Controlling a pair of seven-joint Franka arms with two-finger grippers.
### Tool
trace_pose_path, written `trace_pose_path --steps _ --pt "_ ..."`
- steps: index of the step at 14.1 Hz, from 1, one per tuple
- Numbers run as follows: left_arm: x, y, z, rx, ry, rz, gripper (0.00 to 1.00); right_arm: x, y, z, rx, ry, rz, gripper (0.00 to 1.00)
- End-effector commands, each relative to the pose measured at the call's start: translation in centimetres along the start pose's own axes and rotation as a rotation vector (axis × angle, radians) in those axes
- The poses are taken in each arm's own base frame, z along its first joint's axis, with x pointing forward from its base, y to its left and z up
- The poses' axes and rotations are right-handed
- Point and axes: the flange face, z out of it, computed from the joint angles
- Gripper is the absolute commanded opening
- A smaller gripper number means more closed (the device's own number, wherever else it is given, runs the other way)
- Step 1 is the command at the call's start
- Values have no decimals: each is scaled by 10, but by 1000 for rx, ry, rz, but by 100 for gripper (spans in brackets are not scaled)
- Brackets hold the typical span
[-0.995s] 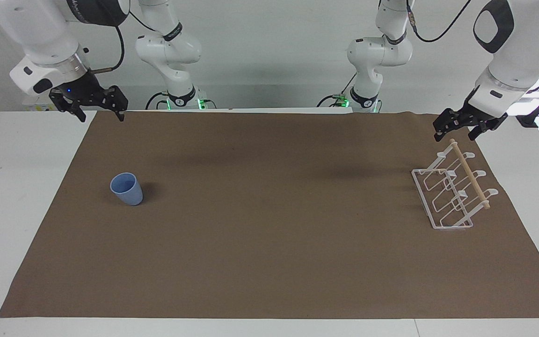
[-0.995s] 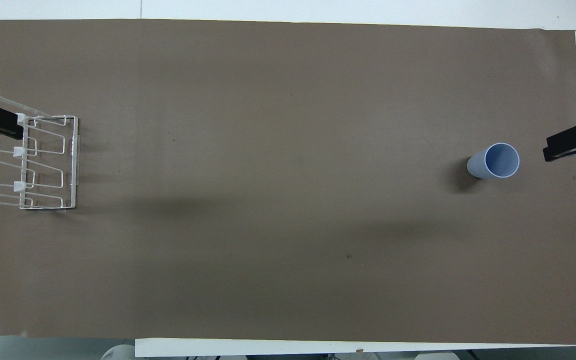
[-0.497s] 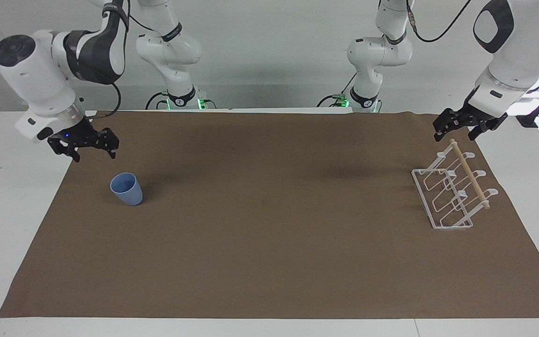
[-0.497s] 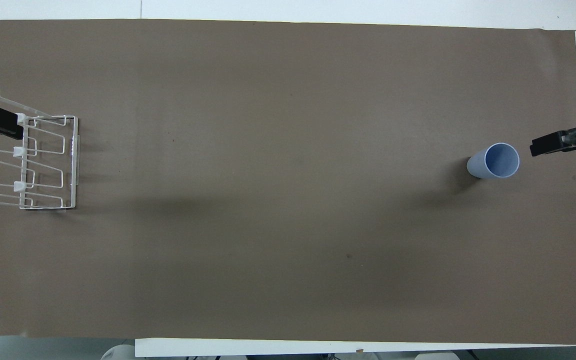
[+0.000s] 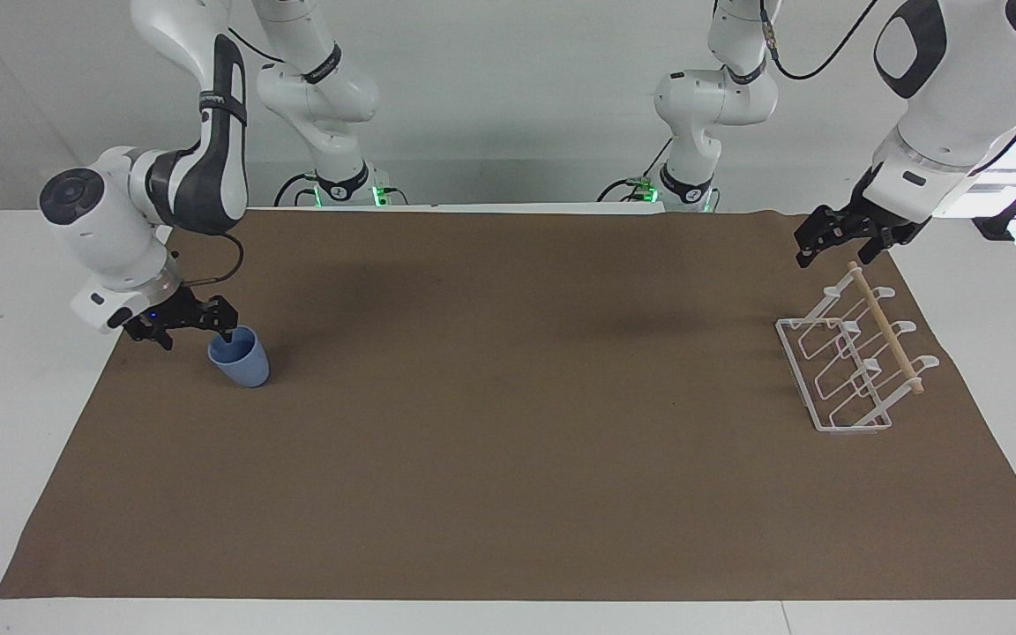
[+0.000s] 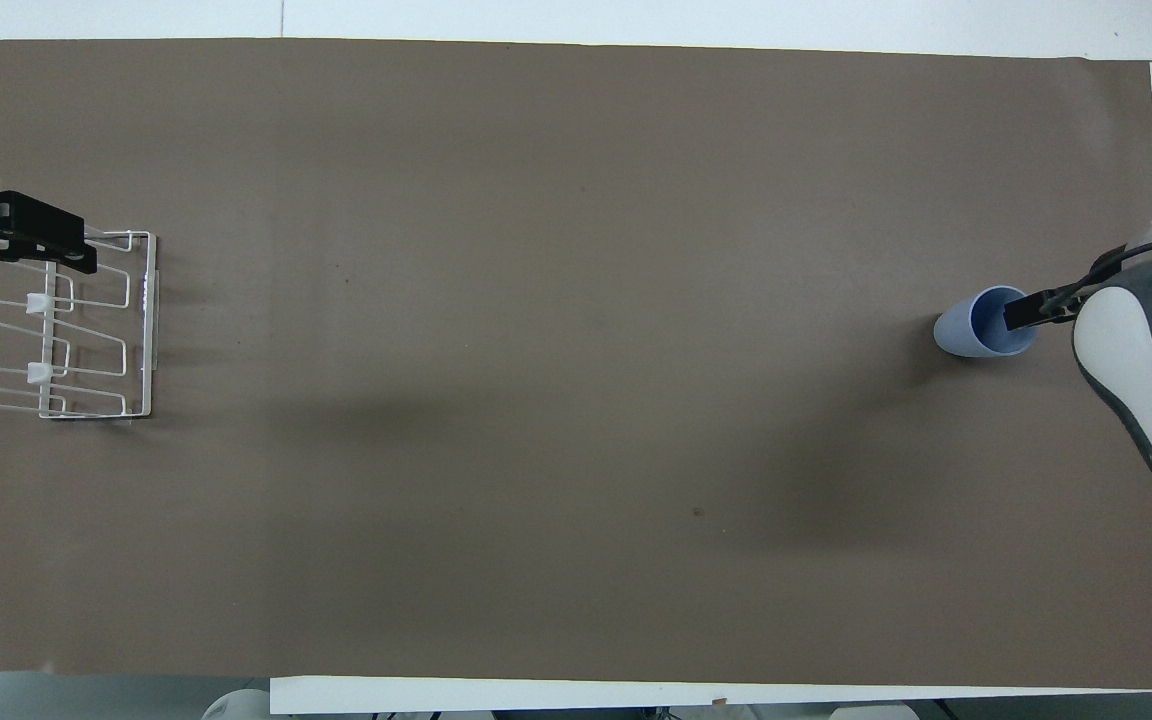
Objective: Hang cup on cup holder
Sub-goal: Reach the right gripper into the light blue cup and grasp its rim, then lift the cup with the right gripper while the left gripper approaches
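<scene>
The light-blue cup [image 6: 956,329] should be empty when I lift and tip it, because the cup's opening [image 6: 994,312] shows just plain blue inside.
The light-blue cup [image 5: 242,362] stands upright on the brown mat toward the right arm's end of the table; it also shows in the overhead view [image 6: 971,332]. My right gripper [image 5: 193,334] is open and low at the cup, with one finger [image 5: 226,334] at the cup's mouth and the other outside its rim. In the overhead view the right gripper [image 6: 1048,304] reaches over the rim. The white wire cup holder [image 5: 834,366] with its wooden dowel [image 5: 885,328] stands toward the left arm's end, with no cup on it [image 6: 96,330]. My left gripper [image 5: 831,249] is open and hovers over the holder's end [image 6: 11,245].
A brown mat [image 5: 508,441] covers most of the white table [image 5: 5,353]. The two arms' bases [image 5: 340,185] stand at the robots' edge of the table.
My right gripper has come down from high over the mat's edge to the cup's rim. My left gripper has shifted slightly toward the table's middle. Cup and holder have not moved.
</scene>
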Motion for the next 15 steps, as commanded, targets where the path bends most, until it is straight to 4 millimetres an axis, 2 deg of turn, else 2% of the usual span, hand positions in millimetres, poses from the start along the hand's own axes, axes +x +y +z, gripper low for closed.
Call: trace_pose_path --steps 1,4,5,7,9,10,11,12,13,15 --pt "-18 3 7 -44 -42 -221 100 -6 5 21 12 2 -17 97" --pt "-48 36 34 -16 -87 -511 100 -10 3 38 11 8 -21 89" --pt "-58 48 42 -7 -91 -596 100 -13 1 41 13 2 -24 84" --pt "-66 53 48 2 -94 -733 100 -14 1 43 15 -2 -24 68" --pt "-68 60 48 -11 -79 -922 100 -14 0 43 15 -2 -24 43" --pt "-66 64 47 -47 -92 -1041 100 -13 -2 43 15 -3 -30 27" --pt "-66 67 47 -65 -109 -1101 100 -12 -3 42 15 -3 -30 11" --pt "-67 75 47 -69 -109 -1139 100 -11 -4 41 14 -1 -26 1" --pt "-75 96 48 -70 -105 -1180 100 -10 -3 40 13 1 -27 0" --pt "-77 107 51 -64 -105 -1242 100 -8 -3 38 10 3 -30 0"
